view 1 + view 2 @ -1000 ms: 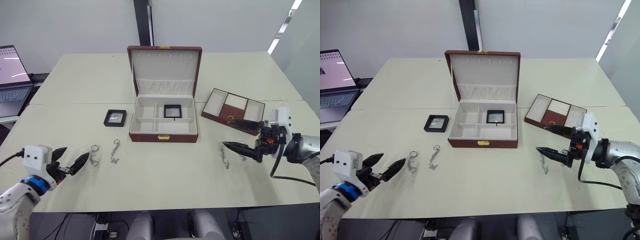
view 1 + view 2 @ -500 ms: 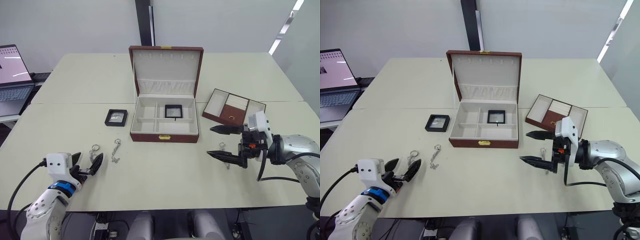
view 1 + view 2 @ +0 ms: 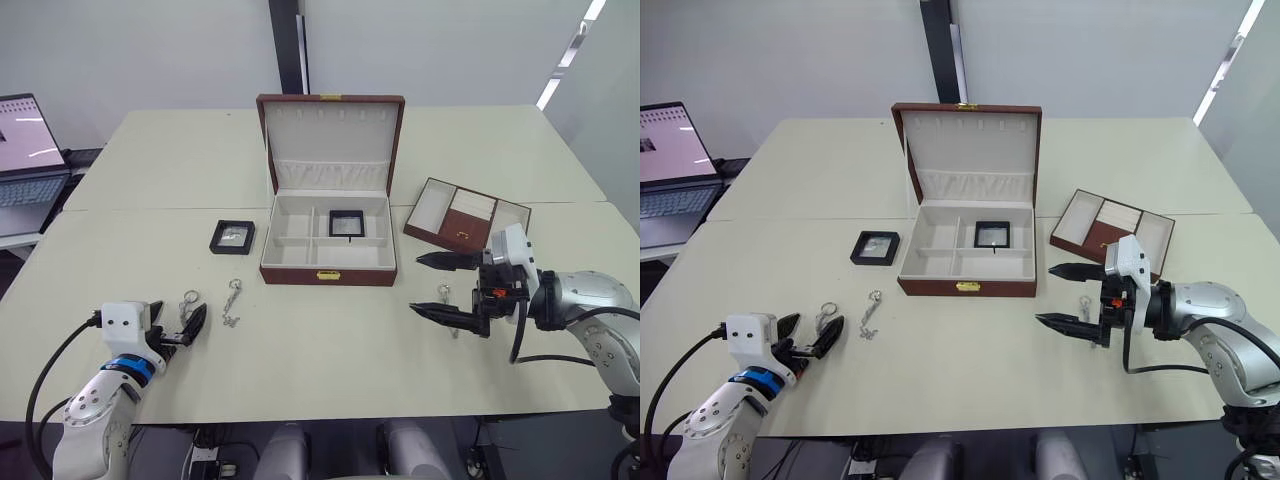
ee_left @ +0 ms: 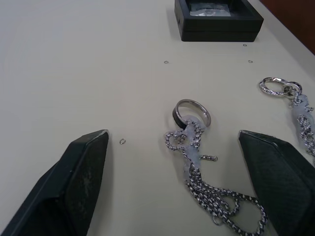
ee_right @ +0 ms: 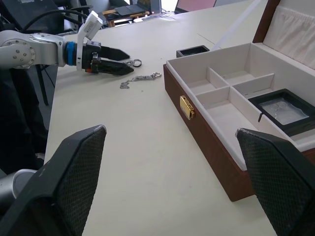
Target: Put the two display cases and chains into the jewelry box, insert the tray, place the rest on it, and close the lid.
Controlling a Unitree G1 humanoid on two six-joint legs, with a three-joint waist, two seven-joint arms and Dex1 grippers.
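Observation:
My gripper will bring the ring (image 4: 200, 104) along when it carries the chain into the jewelry box, because a translucent wrap (image 4: 192, 142) ties the chain to the ring.
The jewelry box (image 3: 328, 270) stands with its lid (image 3: 331, 140) upright at the table's middle. One display case (image 3: 346, 222) lies in its back right compartment; the other display case (image 3: 231, 236) rests on the table left of the box. Two chains (image 3: 188, 303) (image 3: 232, 302) lie front left. My left gripper (image 3: 183, 327) is open, and in the left wrist view its fingers flank the ringed chain (image 4: 193, 129). A third chain (image 3: 446, 298) lies at my open right gripper (image 3: 416, 284), which points at the box. The tray (image 3: 466, 220) sits right of the box.
A laptop (image 3: 25, 150) stands beyond the table's left edge. Bare tabletop stretches in front of the box, between the two arms. The right wrist view shows the box's gold clasp (image 5: 187, 106) and my left gripper (image 5: 118, 61) beyond it.
Both arms have come inward. The left gripper has moved up to the ringed chain. The right gripper has shifted left toward the box, staying open.

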